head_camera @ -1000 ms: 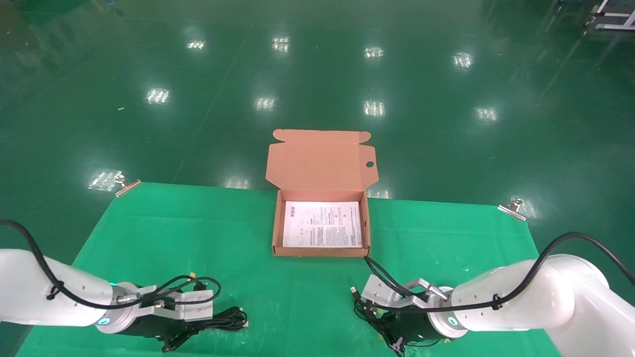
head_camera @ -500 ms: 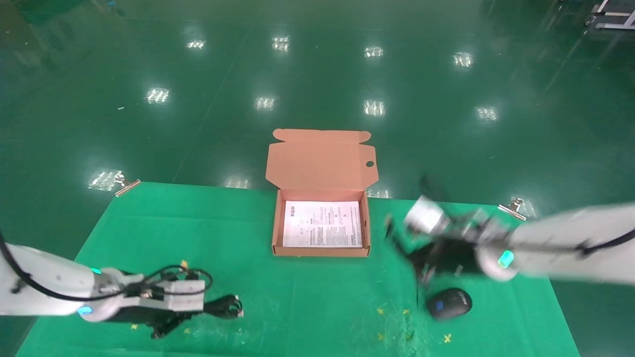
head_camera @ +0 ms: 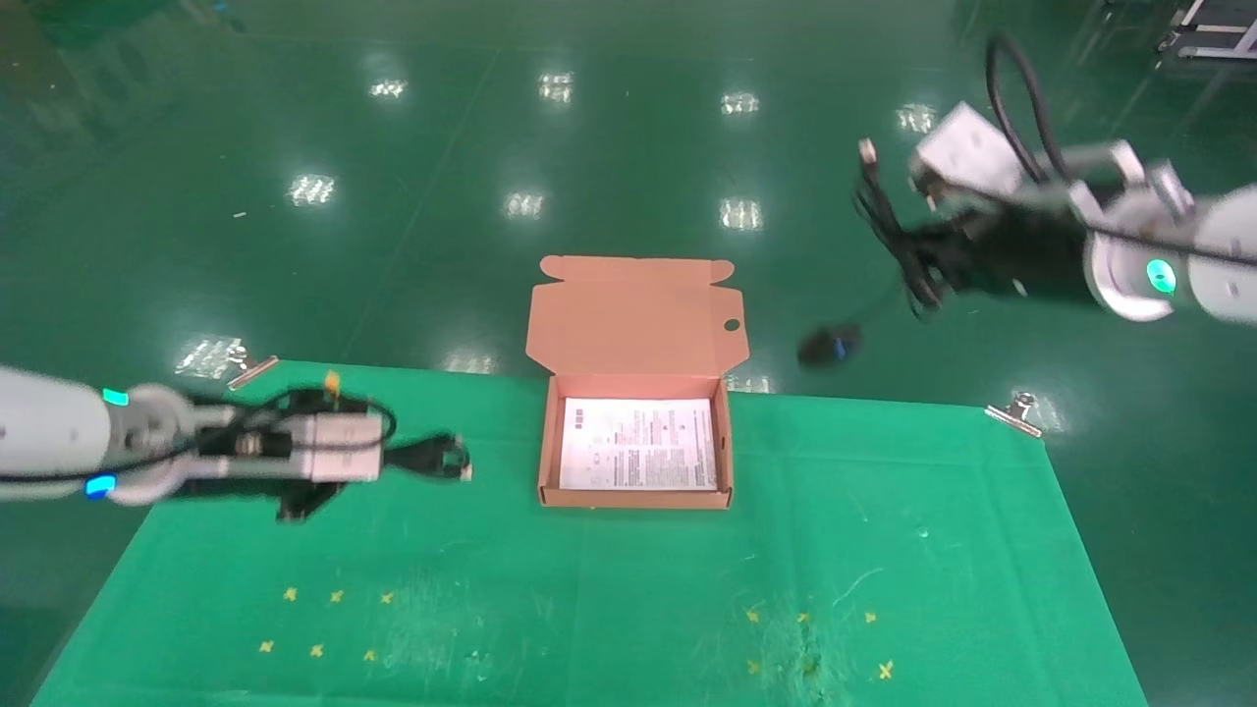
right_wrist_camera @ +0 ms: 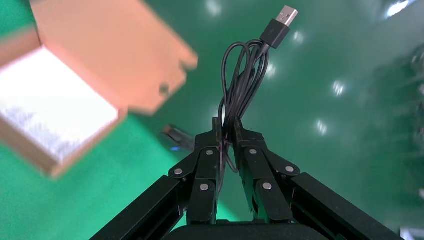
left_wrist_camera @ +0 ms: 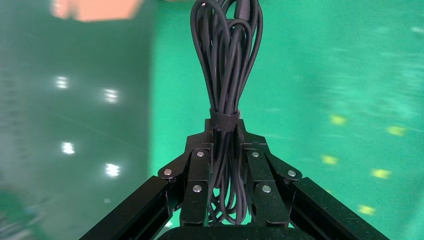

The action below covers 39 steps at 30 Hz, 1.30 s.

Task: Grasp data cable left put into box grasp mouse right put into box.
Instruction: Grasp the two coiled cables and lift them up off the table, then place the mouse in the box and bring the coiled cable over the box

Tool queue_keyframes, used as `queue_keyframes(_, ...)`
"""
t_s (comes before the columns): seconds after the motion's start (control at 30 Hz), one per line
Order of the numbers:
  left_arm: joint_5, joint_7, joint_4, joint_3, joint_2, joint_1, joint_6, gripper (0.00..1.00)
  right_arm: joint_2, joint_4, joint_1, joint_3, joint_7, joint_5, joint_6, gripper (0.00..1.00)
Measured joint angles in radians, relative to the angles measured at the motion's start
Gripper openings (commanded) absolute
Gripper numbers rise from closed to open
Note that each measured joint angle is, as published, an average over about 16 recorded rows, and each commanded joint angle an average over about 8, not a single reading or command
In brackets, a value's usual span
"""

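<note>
Next, I bring the mouse (head_camera: 830, 346) over the box with my right gripper first and keep the data cable (head_camera: 426, 456) off to the side in my left gripper, because the mouse hangs on its cord and needs clear space over the box.
The open box (head_camera: 636, 499) stands at the table's far middle, lid (head_camera: 636, 314) up, with a white printed sheet (head_camera: 638, 444) inside. To its left, above the cloth, my left gripper (head_camera: 398, 460) (left_wrist_camera: 224, 125) is shut on the data cable (head_camera: 440, 460) (left_wrist_camera: 225, 60), a strapped black bundle that sticks out toward the box. High at the upper right, my right gripper (head_camera: 933, 265) (right_wrist_camera: 227, 125) is shut on the mouse's cord (head_camera: 899, 245) (right_wrist_camera: 242, 80), USB plug (right_wrist_camera: 280, 22) uppermost. The mouse (head_camera: 830, 346) (right_wrist_camera: 175, 136) dangles below it in the air, right of the lid, blue light showing.
A green cloth (head_camera: 609, 589) covers the table, held by metal clips (head_camera: 253, 368) (head_camera: 1016, 410) at the far corners. Yellow cross marks (head_camera: 334, 624) (head_camera: 815, 643) dot the near part. Glossy green floor lies beyond the far edge.
The right arm swung up and to the right with the cord, lifting the mouse off the cloth. The left arm rose and carried the data cable away from the near edge toward the box.
</note>
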Motion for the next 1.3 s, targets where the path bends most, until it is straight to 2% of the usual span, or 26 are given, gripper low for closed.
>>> queue_keyframes(0.27,0.058,-0.001,0.01,-0.015,0.048,-0.084,-0.051,0.0,-0.102,-0.103,0.08,0.017,-0.088,0.061,0.111,0.0)
queue_keyframes(0.63,0.148,-0.025,0.067,-0.02,0.121,-0.16,-0.111,0.0,-0.26,-0.313,0.139,0.027,-0.292,0.217,0.23,0.0)
queue_keyframes(0.93,0.221,-0.06,0.111,-0.016,0.158,-0.194,-0.131,0.0,-0.33,-0.429,0.163,0.025,-0.4,0.292,0.25,0.0)
queue_keyframes(1.3,0.285,-0.088,0.108,-0.005,0.145,-0.181,-0.123,0.0,-0.354,-0.467,0.134,0.003,-0.426,0.307,0.25,0.0)
